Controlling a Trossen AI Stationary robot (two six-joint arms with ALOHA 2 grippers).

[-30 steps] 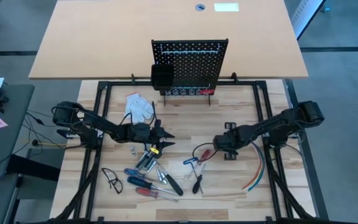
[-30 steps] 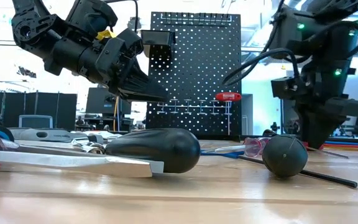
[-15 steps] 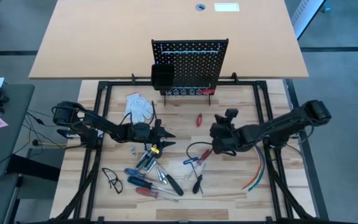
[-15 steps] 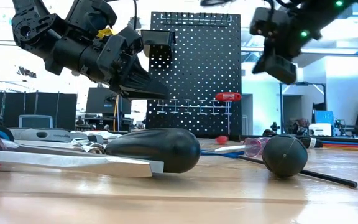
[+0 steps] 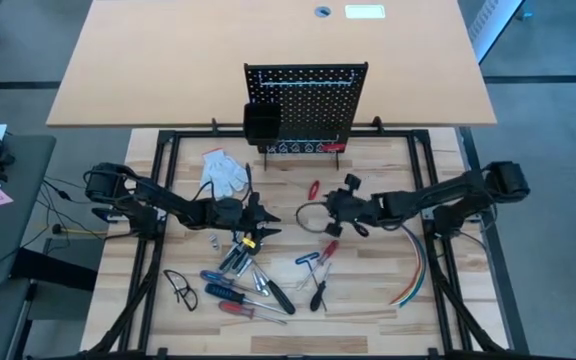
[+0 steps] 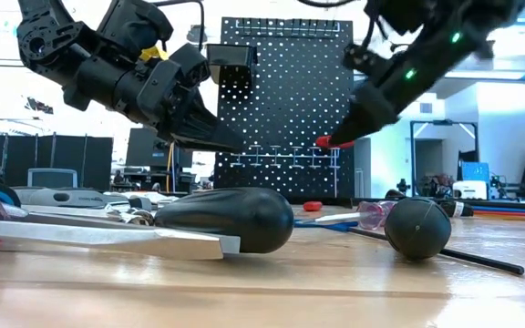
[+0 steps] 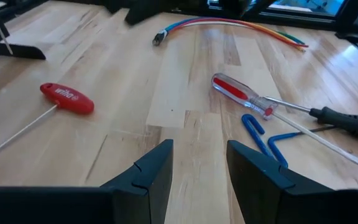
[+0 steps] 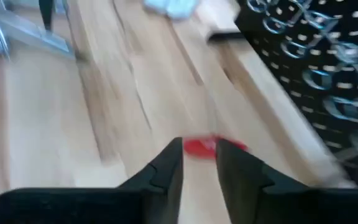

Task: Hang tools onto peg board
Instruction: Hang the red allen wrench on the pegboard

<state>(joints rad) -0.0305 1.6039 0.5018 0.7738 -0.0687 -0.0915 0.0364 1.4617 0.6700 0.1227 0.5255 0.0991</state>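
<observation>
Next, I lift the red T-handle key [image 5: 314, 190] by the key's shaft [image 7: 21, 133] with my left gripper and hold out the key's handle to my right gripper, because the key lies flat in front of the board.
The black peg board [image 5: 308, 100] stands upright at the table's far side, with a red-handled key [image 6: 334, 141] hanging on it. Several screwdrivers [image 5: 253, 285] lie near the front edge. A blue key [image 5: 310, 258] and a red-handled screwdriver [image 5: 330, 250] lie at mid-table. A red T-handle key [image 5: 314, 188] lies flat in front of the board. My right gripper [image 5: 332, 200] hovers over it, tipped down, fingers slightly apart; the red handle [image 8: 197, 146] shows just beyond its tips. My left gripper [image 5: 271, 218] is open and empty above the tool pile.
A white glove [image 5: 226, 170] lies left of the board. Coloured cables [image 5: 413, 270] curve along the table's right side. Safety glasses [image 5: 180, 288] lie at the near left. A black bin [image 5: 261, 122] hangs on the board's left side.
My right gripper has risen from beside the blue key and swung toward the table's far and left side, toward the peg board, tipping its fingers up from straight down to a leftward slant. The red T-handle key lies before the board and has slid slightly left.
</observation>
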